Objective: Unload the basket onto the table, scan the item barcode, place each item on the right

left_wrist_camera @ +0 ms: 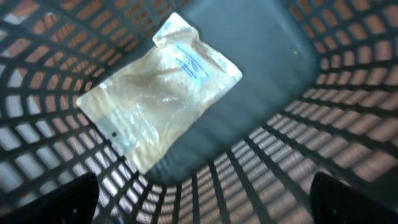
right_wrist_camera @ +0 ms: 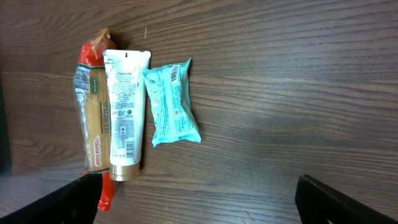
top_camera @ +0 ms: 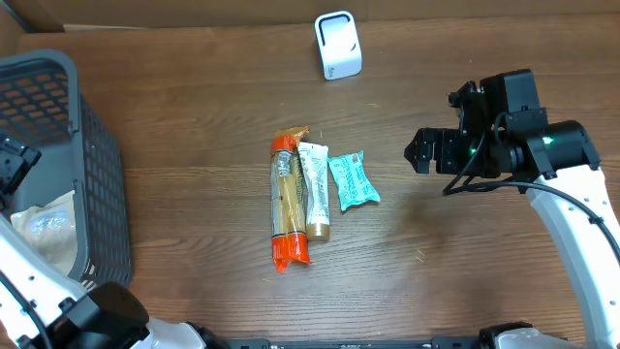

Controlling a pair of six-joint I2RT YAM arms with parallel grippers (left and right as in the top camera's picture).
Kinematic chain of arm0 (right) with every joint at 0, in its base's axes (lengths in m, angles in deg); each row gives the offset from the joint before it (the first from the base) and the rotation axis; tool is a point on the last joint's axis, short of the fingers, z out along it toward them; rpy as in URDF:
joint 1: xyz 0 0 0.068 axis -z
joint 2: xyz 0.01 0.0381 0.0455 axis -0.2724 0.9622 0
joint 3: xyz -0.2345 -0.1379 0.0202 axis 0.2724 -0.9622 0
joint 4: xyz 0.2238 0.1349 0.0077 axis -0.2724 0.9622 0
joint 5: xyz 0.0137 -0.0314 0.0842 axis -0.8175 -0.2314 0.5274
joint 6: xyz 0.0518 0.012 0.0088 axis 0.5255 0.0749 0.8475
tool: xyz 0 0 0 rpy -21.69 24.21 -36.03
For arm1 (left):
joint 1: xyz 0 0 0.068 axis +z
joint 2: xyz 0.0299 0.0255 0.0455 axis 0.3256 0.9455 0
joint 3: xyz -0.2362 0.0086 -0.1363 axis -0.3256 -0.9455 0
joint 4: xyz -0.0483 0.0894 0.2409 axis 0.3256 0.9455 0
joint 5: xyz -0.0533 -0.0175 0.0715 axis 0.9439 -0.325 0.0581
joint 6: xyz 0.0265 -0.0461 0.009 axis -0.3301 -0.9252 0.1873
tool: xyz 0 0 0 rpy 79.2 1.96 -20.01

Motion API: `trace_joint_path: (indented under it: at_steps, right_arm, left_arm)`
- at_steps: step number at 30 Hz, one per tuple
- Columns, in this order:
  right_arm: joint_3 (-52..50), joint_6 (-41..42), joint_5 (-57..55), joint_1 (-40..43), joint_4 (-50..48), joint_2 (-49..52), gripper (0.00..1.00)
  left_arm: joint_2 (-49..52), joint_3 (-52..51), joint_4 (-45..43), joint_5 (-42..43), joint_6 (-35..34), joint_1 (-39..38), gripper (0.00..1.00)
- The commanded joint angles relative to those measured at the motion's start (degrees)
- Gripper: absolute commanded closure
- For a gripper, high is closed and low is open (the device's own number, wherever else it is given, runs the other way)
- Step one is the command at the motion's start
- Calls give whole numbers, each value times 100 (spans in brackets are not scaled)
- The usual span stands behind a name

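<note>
I should go on lowering my left gripper before my open fingers straddle the pouch point(left_wrist_camera: 158, 93), because the clear pouch lies alone on the grey basket's bottom point(left_wrist_camera: 261, 59) below them.
Three items lie side by side mid-table: an orange-ended spaghetti pack point(top_camera: 288, 202) point(right_wrist_camera: 93, 118), a white tube point(top_camera: 314, 189) point(right_wrist_camera: 126, 106) and a teal packet point(top_camera: 352, 180) point(right_wrist_camera: 171, 102). A white barcode scanner point(top_camera: 338, 45) stands at the back. My right gripper point(top_camera: 418, 152) point(right_wrist_camera: 199, 205) hovers to the right of the teal packet, open, with bare table between its fingers point(right_wrist_camera: 336, 202). My left gripper point(top_camera: 12, 160) point(left_wrist_camera: 202, 205) hangs open over the grey basket point(top_camera: 102, 194), above a clear pouch point(left_wrist_camera: 158, 90) point(top_camera: 44, 228) lying on the basket floor.
The basket's lattice walls point(left_wrist_camera: 348, 124) ring the left gripper on all sides. The basket fills the table's left edge. Bare wood table point(top_camera: 455, 262) stretches between the items and the right arm.
</note>
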State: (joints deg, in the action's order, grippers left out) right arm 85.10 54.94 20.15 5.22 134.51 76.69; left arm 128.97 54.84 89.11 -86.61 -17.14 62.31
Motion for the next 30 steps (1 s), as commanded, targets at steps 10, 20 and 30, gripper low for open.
trace_joint_path:
  at_steps: [10, 20, 30]
  right_arm:
    - [125, -173, 31, -28, 74, -4, 0]
    - [125, -168, 33, -28, 98, -4, 0]
    - [125, -168, 31, -28, 197, -4, 0]
  left_arm:
    - [52, -2778, -2258, -240, 1163, -61, 3]
    - [282, -4352, -3773, -844, 1228, -111, 1]
    - [940, -4538, -4162, -1526, 1633, -111, 0]
